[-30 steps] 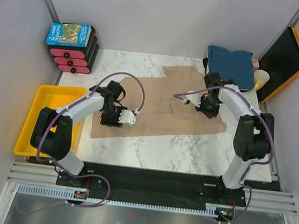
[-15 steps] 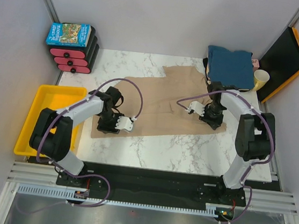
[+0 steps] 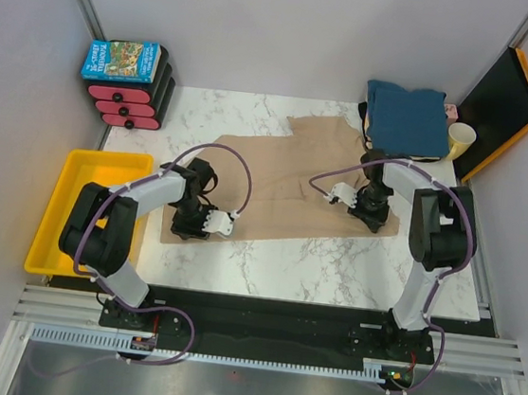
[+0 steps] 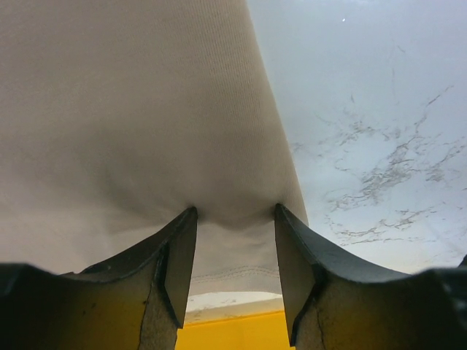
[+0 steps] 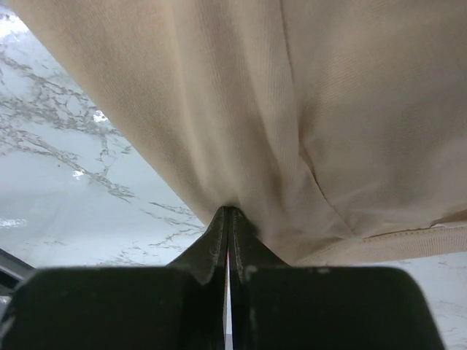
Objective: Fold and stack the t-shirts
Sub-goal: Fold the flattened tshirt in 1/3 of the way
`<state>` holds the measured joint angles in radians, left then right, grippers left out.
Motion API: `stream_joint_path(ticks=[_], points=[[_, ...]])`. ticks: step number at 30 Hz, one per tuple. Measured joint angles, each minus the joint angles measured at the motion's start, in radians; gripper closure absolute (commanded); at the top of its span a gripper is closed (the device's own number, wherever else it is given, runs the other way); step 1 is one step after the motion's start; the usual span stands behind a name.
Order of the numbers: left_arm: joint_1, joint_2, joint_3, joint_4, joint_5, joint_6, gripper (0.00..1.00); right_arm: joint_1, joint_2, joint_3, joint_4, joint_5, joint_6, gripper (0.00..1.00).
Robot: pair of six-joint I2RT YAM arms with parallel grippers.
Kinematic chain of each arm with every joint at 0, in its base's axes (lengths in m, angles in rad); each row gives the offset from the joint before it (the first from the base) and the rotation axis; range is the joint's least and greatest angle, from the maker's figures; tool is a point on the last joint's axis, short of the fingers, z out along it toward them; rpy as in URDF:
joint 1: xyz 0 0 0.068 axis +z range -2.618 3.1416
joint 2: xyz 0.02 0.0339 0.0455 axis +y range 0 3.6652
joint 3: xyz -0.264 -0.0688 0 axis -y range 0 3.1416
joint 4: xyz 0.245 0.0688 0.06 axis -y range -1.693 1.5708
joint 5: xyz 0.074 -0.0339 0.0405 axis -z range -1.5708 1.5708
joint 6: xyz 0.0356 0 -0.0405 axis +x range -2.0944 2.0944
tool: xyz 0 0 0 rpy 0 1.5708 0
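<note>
The robot's right gripper is holding the tan t-shirt's near corner point(image 3: 391, 228) and the marble ahead point(image 3: 361, 270) is clear, so that gripper should keep pulling until the cloth is flat, then let go.
A large tan t-shirt point(image 3: 285, 181) lies spread flat on the marble table point(image 3: 333, 263). My left gripper point(image 3: 188, 219) is down on its near-left corner. In the left wrist view the fingers point(image 4: 179, 255) stand apart and press on the tan cloth point(image 4: 146, 109), with the stitched hem between them. My right gripper point(image 3: 374, 213) is at the shirt's near-right corner. In the right wrist view it point(image 5: 228, 211) is shut on a gathered fold of the tan cloth point(image 5: 328, 109). A folded teal-blue t-shirt point(image 3: 407, 114) sits at the back right.
A yellow tray point(image 3: 85, 177) lies on the left of the table, just to the left of the left gripper. A blue picture box point(image 3: 120, 59) tops a red-and-black stack at the back left. A pale yellow cup point(image 3: 460, 139) and a leaning black board point(image 3: 503, 106) stand at the back right.
Both grippers have moved toward me, to the shirt's near corners. The right jaws now pinch a fold of the cloth; the left jaws stay apart.
</note>
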<state>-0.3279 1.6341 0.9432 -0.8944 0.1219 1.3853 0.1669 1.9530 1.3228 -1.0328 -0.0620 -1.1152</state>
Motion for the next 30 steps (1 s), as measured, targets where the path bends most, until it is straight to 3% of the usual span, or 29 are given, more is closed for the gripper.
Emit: stream_joint_path(ticks=[13,30], points=[[0.013,-0.105,-0.105,0.027,0.002,0.068,0.47,0.005,-0.135,-0.19,0.022,-0.027,-0.004,1.0],[0.019,-0.198,-0.195,-0.175,0.047,0.079,0.41,-0.001,-0.293,-0.357,-0.088,-0.023,-0.019,1.0]])
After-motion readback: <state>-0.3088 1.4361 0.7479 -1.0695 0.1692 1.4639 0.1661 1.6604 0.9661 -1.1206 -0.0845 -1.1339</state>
